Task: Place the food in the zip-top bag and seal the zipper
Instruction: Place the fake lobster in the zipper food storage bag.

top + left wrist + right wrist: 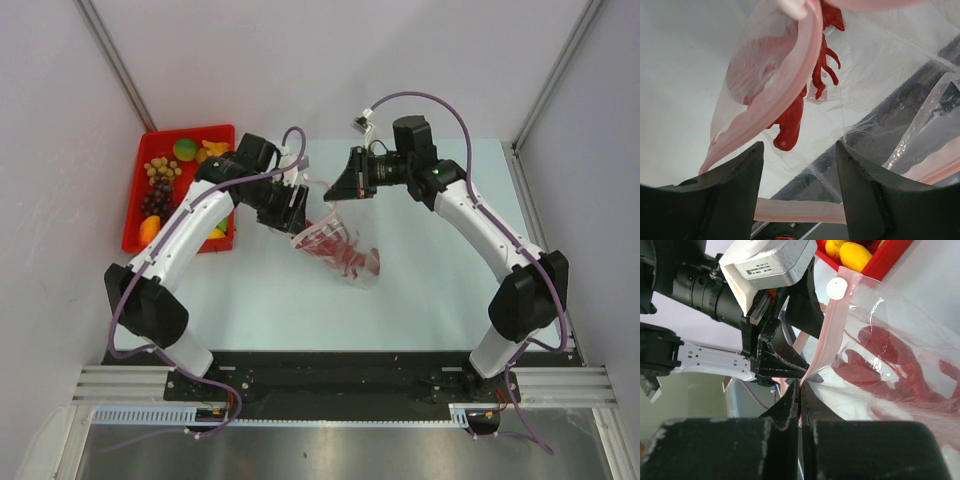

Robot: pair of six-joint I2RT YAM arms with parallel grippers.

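Observation:
The bag's opening (815, 135) is wide open and its zipper strip (800, 211) crosses behind my left gripper's open fingers. I should keep easing in, then close them inside the opening, not on that zipper strip.
The clear zip-top bag (340, 250) with a red toy lobster inside hangs between my two grippers, its lower end on the table. My right gripper (335, 188) is shut on the bag's pink zipper strip (832, 335) in the right wrist view (801, 385), below a white slider (836, 288). My left gripper (297, 213) is open in the left wrist view (799, 147); a stretch of zipper strip (800, 211) lies across the gap low between its fingers. The bag's mouth (790, 90) gapes ahead of it. The food, with grapes (158, 190) and a yellow fruit (855, 255), lies in the tray.
The red tray (130, 225) holding the food stands at the far left of the table, just behind the left arm. Grey walls close the left, back and right sides. The arms' black base rail (330, 375) runs along the near edge.

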